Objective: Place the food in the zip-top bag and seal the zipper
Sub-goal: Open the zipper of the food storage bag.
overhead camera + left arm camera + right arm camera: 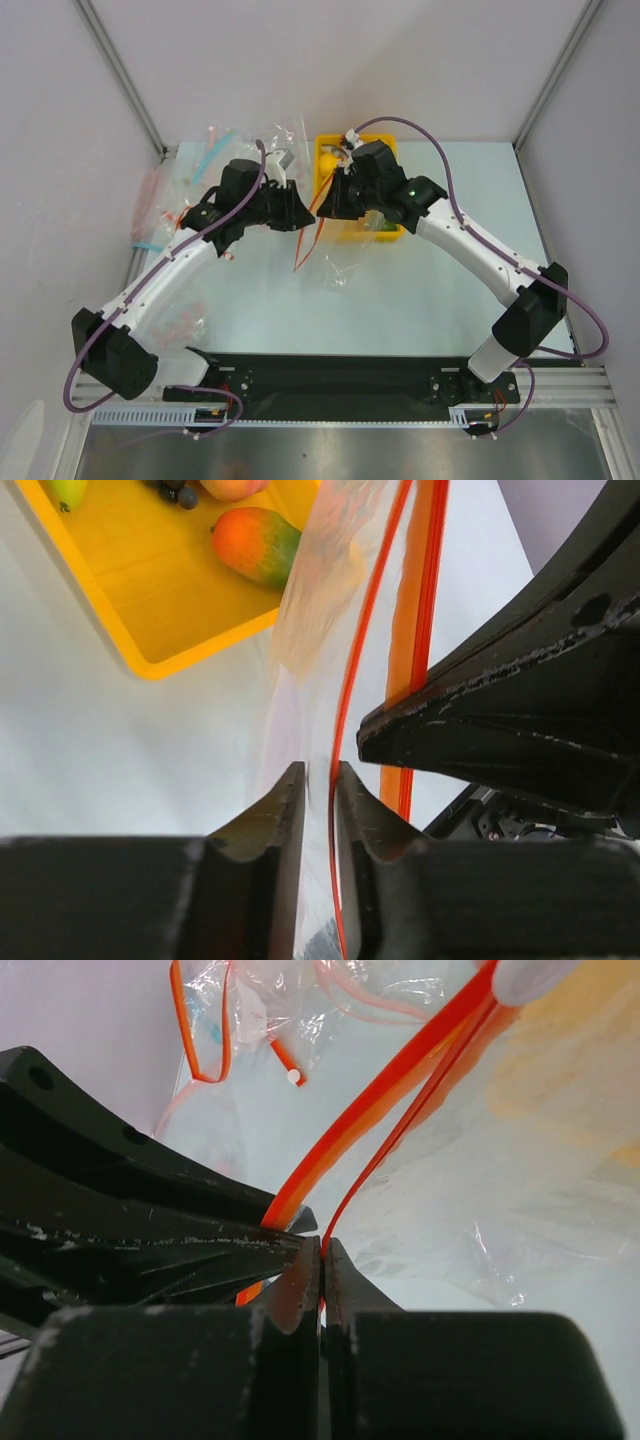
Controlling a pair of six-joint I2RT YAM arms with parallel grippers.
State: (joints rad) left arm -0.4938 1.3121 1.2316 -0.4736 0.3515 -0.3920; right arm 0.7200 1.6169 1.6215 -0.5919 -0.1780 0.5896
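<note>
The bag's opening is a narrow slit (386, 600) between its red zipper edges, so my right gripper should draw its zipper edge away from my left gripper before loading food.
The clear zip-top bag (338, 268) hangs between my two grippers in front of the yellow tray (335, 139). My left gripper (298, 214) is shut on one lip of the bag (320, 590), with the film and the red zipper (358, 660) between its jaws (320, 770). My right gripper (326, 204) is shut on the other red zipper lip (400, 1070) in the right wrist view (322, 1243). The mouth gapes between the two strips. A green-red mango (255, 545), a peach (232, 488) and black grapes (180, 492) lie in the tray (150, 665).
Other clear pouches with blue strips lie at the back left (215, 150) and along the left side (155, 220). Another crumpled pouch lies near the left arm's base (185, 320). A white wall frame closes the back and sides.
</note>
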